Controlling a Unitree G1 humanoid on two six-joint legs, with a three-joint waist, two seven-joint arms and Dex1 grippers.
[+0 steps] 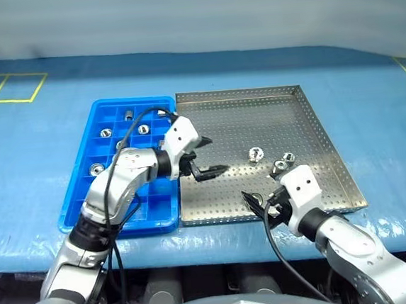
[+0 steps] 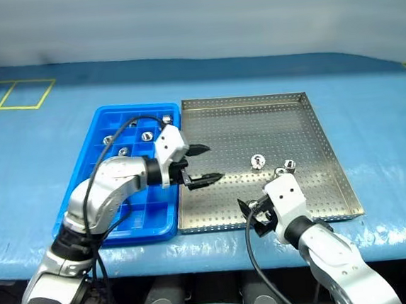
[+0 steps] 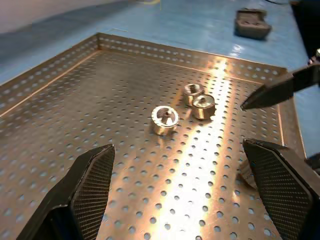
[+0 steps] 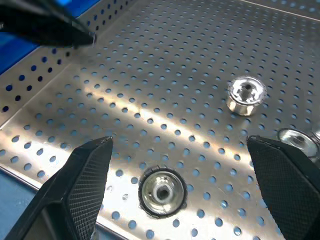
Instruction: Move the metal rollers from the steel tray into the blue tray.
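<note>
I should keep moving my left gripper toward the roller point(image 4: 162, 193) by the steel tray's front rim and close it around its sides point(image 4: 164, 212), because that roller is upright and clear of the others.
The steel tray point(image 1: 236, 120) lies right of the blue tray point(image 1: 132, 102) on the blue table. Three metal rollers sit loose mid-tray: one alone point(image 1: 255, 154) and a pair point(image 1: 284, 162). A further roller point(image 4: 161, 191) lies by the tray's front rim, just below and between the open fingers of my right gripper point(image 1: 262, 196). My left gripper point(image 1: 214, 156) hovers open and empty over the steel tray's left edge, pointing toward the three rollers point(image 3: 165, 119). Several rollers point(image 1: 106, 133) rest in the blue tray's far compartments.
Yellow tape lines point(image 1: 12, 87) mark the blue table cover at the far left. A dark block point(image 3: 252, 24) lies on the table beyond the steel tray's right side. The table's front edge runs just below both trays.
</note>
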